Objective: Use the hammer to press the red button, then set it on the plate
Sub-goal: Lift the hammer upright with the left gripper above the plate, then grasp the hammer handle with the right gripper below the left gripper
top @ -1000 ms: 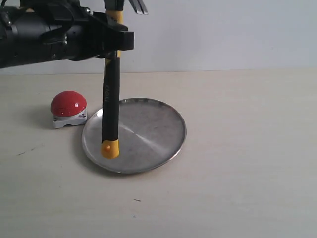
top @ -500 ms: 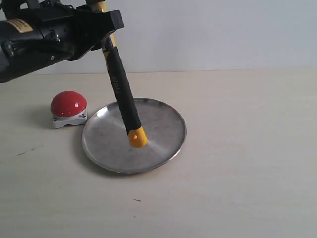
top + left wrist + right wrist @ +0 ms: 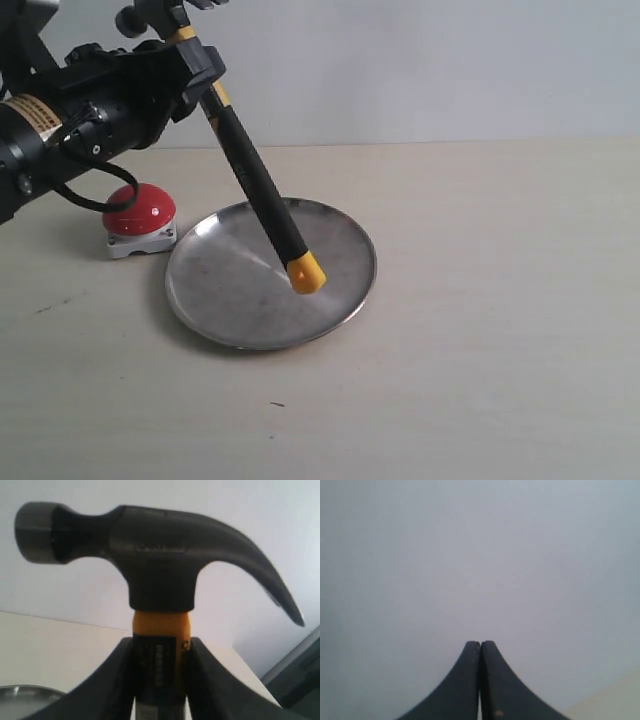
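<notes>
The hammer is held just below its head (image 3: 161, 625) by my left gripper, so my right gripper should grip the black handle lower down (image 3: 260, 185) before pressing the red button.
The hammer (image 3: 262, 205) hangs tilted in the air, its black handle slanting down to the right. Its yellow end (image 3: 306, 272) hovers over the silver plate (image 3: 230, 300). My left gripper (image 3: 195, 65) is shut on the handle just below the head, at the upper left of the exterior view. In the left wrist view the dark head (image 3: 150, 555) and yellow band stand above the fingers (image 3: 115, 680). The red button (image 3: 140, 208) sits left of the plate, partly behind my left arm. My right gripper (image 3: 480, 645) is shut on nothing, facing a blank wall.
The plate lies on a pale wooden table (image 3: 480, 330) with a white wall behind. My left arm's black body (image 3: 70, 120) and cable hang over the table's left part, above the button.
My left gripper has moved left and tilted. The hammer swung from near upright to a slant, its yellow end travelling right across the plate.
</notes>
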`<state>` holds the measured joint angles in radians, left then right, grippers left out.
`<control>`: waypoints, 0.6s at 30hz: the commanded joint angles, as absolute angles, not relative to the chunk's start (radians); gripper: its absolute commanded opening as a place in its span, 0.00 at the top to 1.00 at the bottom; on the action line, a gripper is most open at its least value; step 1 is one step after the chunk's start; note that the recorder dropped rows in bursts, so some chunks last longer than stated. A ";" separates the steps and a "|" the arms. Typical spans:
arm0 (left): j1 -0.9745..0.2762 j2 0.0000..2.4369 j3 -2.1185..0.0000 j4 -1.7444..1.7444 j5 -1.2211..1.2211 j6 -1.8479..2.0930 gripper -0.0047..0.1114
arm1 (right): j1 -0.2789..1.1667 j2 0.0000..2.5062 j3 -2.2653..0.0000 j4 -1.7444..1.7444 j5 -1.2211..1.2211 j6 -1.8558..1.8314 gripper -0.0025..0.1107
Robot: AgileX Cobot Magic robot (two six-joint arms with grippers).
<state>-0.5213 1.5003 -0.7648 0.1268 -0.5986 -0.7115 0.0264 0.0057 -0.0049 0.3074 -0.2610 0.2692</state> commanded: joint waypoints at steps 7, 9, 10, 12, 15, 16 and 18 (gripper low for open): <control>-0.494 1.543 -0.770 0.179 -0.683 -0.741 0.96 | 0.024 0.443 -0.336 -0.026 -0.127 0.375 0.98; -0.487 1.543 -0.770 0.221 -0.683 -0.744 0.96 | 0.024 0.612 -0.417 -0.036 -0.042 0.396 0.98; -0.487 1.543 -0.770 0.232 -0.683 -0.744 0.96 | 0.024 0.680 -0.448 -0.036 -0.007 0.396 0.98; -0.487 1.543 -0.770 0.252 -0.677 -0.747 0.96 | 0.049 0.836 -0.516 -0.036 0.054 0.388 0.98; -0.487 1.543 -0.770 0.258 -0.668 -0.776 0.96 | 0.159 1.023 -0.580 -0.036 0.085 0.279 0.98; -0.487 1.543 -0.770 0.258 -0.668 -0.778 0.96 | 0.201 1.062 -0.600 -0.034 0.103 0.243 0.98; -0.487 1.543 -0.773 0.255 -0.672 -0.778 0.96 | 0.318 1.143 -0.638 -0.029 0.158 0.157 0.98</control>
<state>-0.4885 1.5533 -0.7648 0.2575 -0.6054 -0.7648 0.2044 1.0484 -0.5900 -0.0208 0.0950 0.2674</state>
